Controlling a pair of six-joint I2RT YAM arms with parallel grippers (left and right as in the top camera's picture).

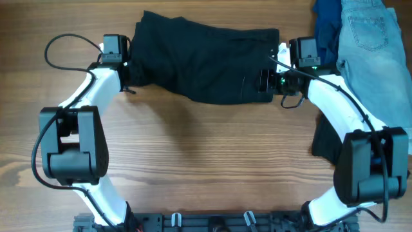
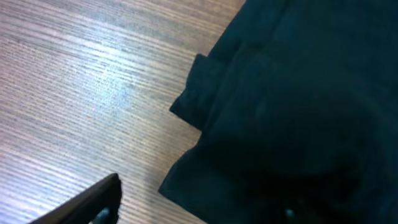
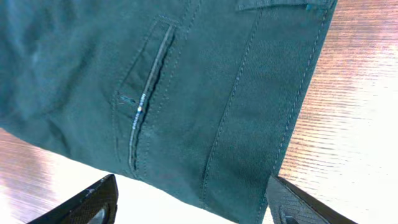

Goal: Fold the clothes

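Only the tip of the black shorts' crumpled corner (image 2: 178, 185) is between my left gripper's open fingers, so next I go lower and farther in over the bunched fabric (image 2: 233, 150).
The black shorts (image 1: 206, 58) lie spread across the far middle of the table. In the right wrist view (image 3: 205, 93) a welt pocket and the seams show. My left gripper (image 1: 129, 80) is at the shorts' left edge. In the left wrist view its jaws (image 2: 193, 214) are wide apart, one finger over bare wood and the other dim against the black fabric (image 2: 292, 106). My right gripper (image 1: 269, 80) is at the shorts' right edge. Its jaws (image 3: 193, 211) are open, straddling the hem without pinching it.
Light-blue denim shorts (image 1: 373, 45) and a dark blue garment (image 1: 327, 22) lie at the far right corner. Another dark piece of fabric (image 1: 325, 142) lies under my right arm. The wooden table (image 1: 206, 161) runs to the near edge.
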